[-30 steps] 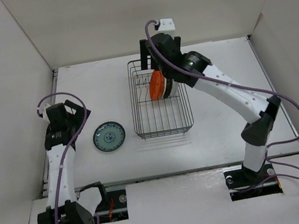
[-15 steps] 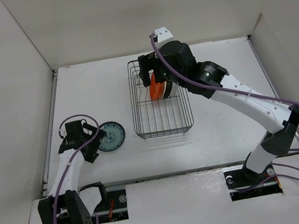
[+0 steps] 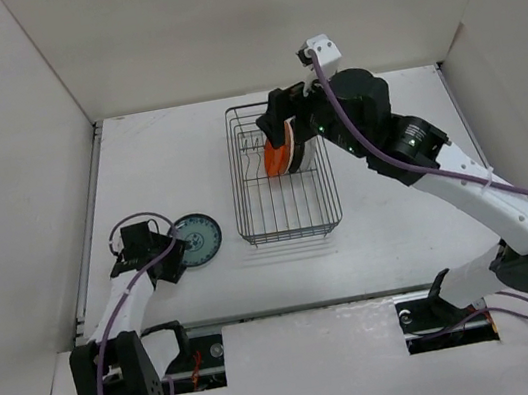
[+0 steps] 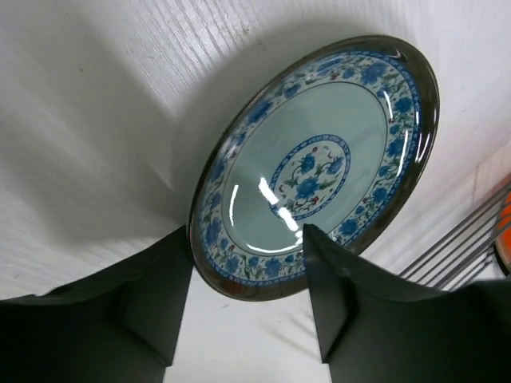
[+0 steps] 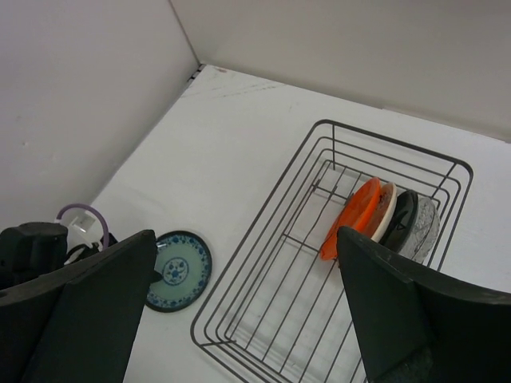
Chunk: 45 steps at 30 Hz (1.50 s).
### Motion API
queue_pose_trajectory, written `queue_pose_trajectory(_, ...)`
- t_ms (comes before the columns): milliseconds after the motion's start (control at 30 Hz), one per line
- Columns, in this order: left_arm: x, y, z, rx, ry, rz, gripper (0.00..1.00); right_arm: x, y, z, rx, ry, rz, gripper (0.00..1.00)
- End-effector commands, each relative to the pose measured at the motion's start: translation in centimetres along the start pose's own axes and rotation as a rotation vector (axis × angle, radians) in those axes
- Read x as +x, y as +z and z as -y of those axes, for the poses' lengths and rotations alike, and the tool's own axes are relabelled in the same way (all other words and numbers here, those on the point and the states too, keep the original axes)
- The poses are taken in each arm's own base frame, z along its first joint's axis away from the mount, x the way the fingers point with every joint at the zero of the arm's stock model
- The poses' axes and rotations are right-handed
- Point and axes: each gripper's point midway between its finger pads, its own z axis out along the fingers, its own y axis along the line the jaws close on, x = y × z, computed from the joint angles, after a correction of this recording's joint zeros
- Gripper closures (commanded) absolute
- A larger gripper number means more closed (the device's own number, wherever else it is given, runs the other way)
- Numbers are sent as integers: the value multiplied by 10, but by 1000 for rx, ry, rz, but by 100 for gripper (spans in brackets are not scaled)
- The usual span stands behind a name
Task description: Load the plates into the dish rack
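The blue-green plate (image 3: 198, 238) lies flat outside the rack. Next, my left gripper lifts it off the table and passes its free rim (image 3: 218, 233) to my right gripper before the plate goes into the rack.
The blue-green patterned plate (image 3: 198, 239) (image 4: 319, 159) (image 5: 177, 270) lies on the white table left of the dish rack (image 3: 235, 192) (image 5: 331, 124). My left gripper (image 3: 174, 250) (image 4: 247, 243) is low at the plate's left rim. Its jaws are half closed, with the rim between the fingers and bare table showing in the gap. An orange plate (image 3: 279, 152) (image 5: 351, 217), a beige one (image 5: 385, 207), a black one (image 5: 402, 217) and a speckled grey one (image 5: 425, 227) stand on edge at the rack's far end. My right gripper (image 3: 279, 126) (image 5: 247, 319) hovers open above them, holding nothing.
White walls enclose the table on the left, back and right. The left arm's purple cable (image 3: 131, 223) loops beside the plate. The near half of the rack holds only bare wire dividers.
My left arm swung down to the blue-green plate's rim and its jaws narrowed from wide open. My right arm pulled up and to the right, away from the orange plate standing in the rack.
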Motion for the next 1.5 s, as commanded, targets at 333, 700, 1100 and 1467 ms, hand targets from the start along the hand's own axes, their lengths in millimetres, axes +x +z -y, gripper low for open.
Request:
queue_pose_trajectory(333, 13, 14, -28, -97, -17, -41, 93, -19, -17, 4, -9, 13, 97, 2)
queue_pose_trajectory(700, -43, -28, 31, 54, 88, 191, 100, -7, -10, -9, -172, 2, 78, 0)
queue_pose_trajectory(1100, -60, -149, 165, 661, 494, 373, 100, 2, 16, -34, -502, 0, 92, 0)
queue_pose_trajectory(1467, -10, -215, 217, 1098, 703, 265, 100, 49, 94, -26, -591, 31, -38, 1)
